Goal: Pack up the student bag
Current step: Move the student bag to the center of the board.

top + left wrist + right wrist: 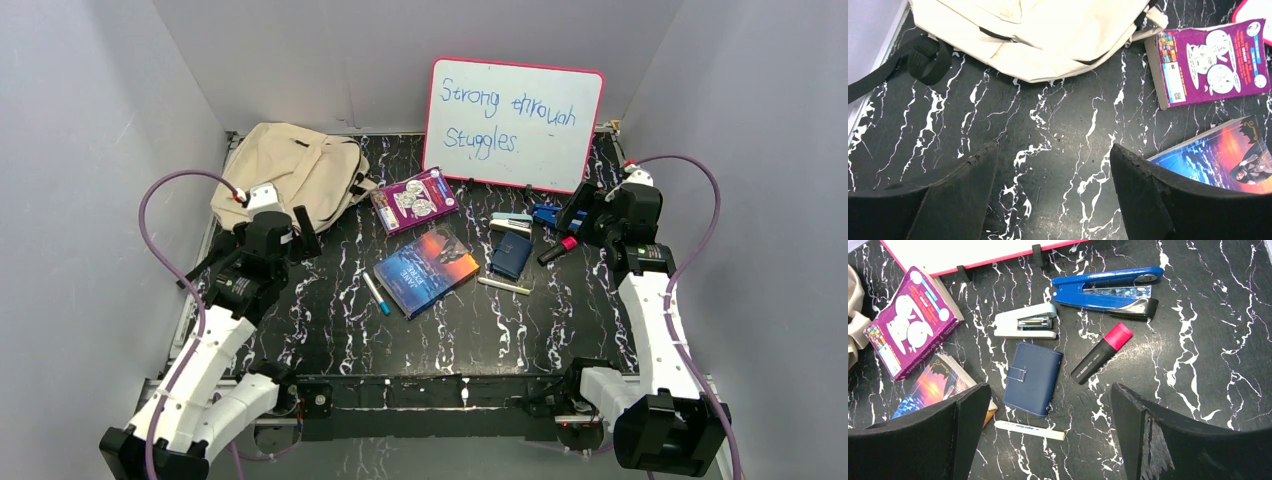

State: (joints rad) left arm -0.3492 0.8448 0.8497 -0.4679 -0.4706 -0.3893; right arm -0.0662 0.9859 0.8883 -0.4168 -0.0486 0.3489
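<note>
I can see that the way to the beige bag's edge beside the purple book is clear. I should keep moving my left gripper there until its fingers are on both sides of that edge.
The beige student bag lies at the back left of the table, its lower edge and a black strap filling the top of the left wrist view. My left gripper hangs open just in front of it, with only bare table between its jaws. My right gripper is open too, above the small items at the right. A blue wallet and a white marker lie below it, untouched.
A purple book and a blue-orange book lie mid-table, with a blue-capped pen beside them. A white stapler, a blue stapler and a pink highlighter lie before the whiteboard.
</note>
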